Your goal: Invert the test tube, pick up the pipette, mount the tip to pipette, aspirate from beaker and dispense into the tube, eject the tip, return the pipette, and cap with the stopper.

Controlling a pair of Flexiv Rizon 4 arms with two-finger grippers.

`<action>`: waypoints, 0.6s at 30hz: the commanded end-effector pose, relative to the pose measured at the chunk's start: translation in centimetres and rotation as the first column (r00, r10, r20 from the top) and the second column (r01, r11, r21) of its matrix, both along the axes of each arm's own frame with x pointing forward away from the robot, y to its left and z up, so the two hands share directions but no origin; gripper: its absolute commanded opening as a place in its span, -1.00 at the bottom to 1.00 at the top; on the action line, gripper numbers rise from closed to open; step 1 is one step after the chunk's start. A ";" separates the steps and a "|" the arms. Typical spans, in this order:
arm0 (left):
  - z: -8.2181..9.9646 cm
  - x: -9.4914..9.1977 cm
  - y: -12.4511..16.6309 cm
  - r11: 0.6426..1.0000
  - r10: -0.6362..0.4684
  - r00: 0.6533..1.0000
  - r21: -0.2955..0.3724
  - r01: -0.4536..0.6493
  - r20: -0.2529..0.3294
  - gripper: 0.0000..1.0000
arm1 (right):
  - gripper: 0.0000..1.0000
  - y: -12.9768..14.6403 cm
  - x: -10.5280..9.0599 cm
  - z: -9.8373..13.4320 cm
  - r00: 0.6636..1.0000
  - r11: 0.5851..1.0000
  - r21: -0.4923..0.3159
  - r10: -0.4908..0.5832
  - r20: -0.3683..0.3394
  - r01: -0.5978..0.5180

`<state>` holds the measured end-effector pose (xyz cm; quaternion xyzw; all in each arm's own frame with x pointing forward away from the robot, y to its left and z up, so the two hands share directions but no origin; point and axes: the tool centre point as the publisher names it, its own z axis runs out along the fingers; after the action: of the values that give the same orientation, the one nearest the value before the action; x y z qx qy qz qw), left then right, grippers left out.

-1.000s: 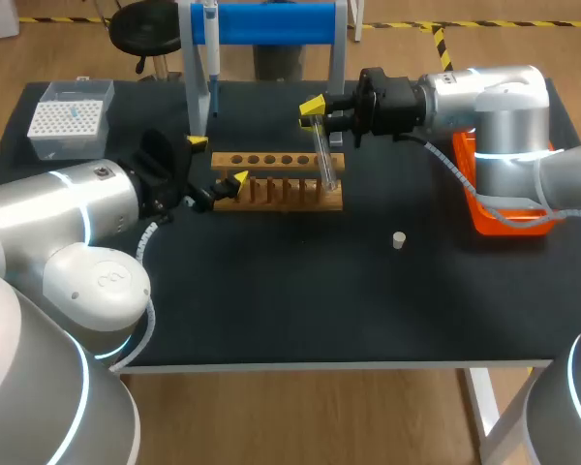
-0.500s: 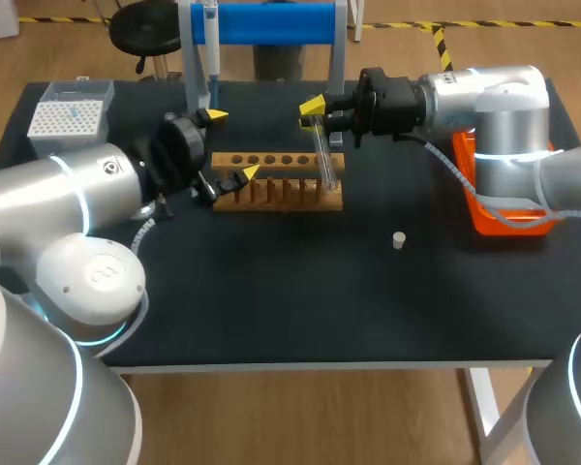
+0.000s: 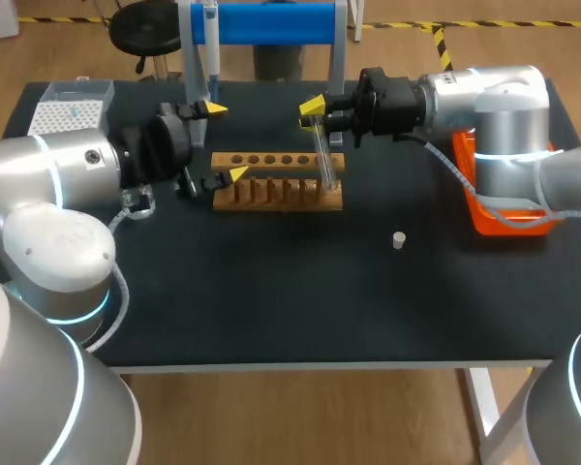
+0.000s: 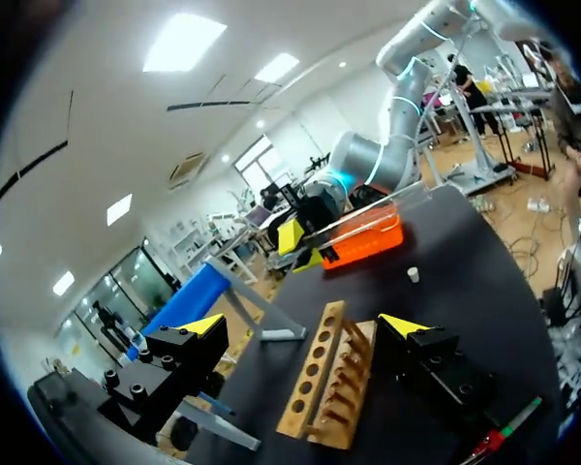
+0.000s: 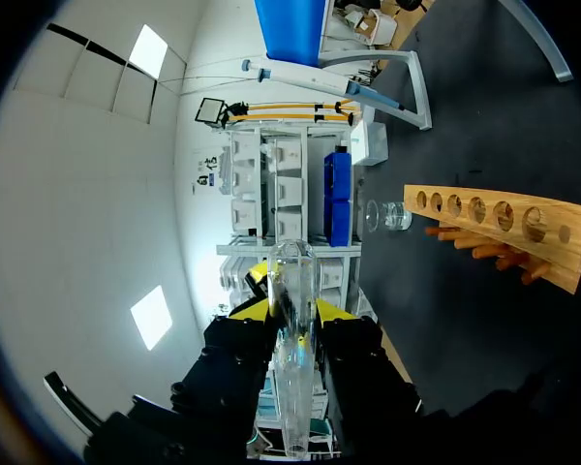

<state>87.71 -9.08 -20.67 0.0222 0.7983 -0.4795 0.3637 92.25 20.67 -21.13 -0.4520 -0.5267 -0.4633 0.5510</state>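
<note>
I expect the clear test tube (image 3: 324, 153) to stand upright with its upper part sticking out when I lower it, because it looks long next to the low wooden rack (image 3: 271, 182).
A clear test tube (image 3: 323, 160) is held tilted in the air, well above the wooden rack (image 3: 271, 184) and clear of its holes. My right gripper (image 3: 315, 114) is shut on the tube's upper part; in the right wrist view the tube (image 5: 292, 368) sits between the yellow tips. My left gripper (image 3: 223, 141) is open at the rack's left end, and the rack (image 4: 324, 387) lies ahead between its fingers. The pipette (image 3: 211, 48) hangs on the blue stand (image 3: 271, 21). A small stopper (image 3: 398, 239) lies on the table right of the middle.
A tip box (image 3: 63, 108) is at the back left, partly behind my left arm. An orange tray (image 3: 494, 215) sits at the right under my right arm. A glass beaker (image 5: 385, 215) stands past the rack's far end in the right wrist view.
My left arm has swung back and up, bringing its open gripper higher at the rack's left end. My right arm and the tube have not moved.
</note>
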 end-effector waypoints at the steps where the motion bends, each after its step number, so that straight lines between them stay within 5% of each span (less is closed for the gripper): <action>1: -0.5 -0.1 0.0 0.969 -0.157 0.948 -0.144 0.203 0.278 1.00 | -1.00 -0.1 0.1 0.0 1.000 1.000 -0.002 0.002 0.001 -0.002; 10: -0.3 0.3 -1.0 0.940 -0.290 0.832 -0.023 0.341 0.473 1.00 | -1.00 -0.1 0.1 0.0 1.000 1.000 -0.002 0.002 0.001 -0.002; 18: 0.1 0.6 -1.5 0.902 -0.377 0.752 0.028 0.432 0.540 1.00 | -1.00 -0.1 0.1 0.0 1.000 1.000 -0.002 0.002 0.001 -0.002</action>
<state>88.12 -10.83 -20.25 0.2308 0.7117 -0.4439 0.4931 92.26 20.67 -21.13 -0.4520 -0.5267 -0.4634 0.5510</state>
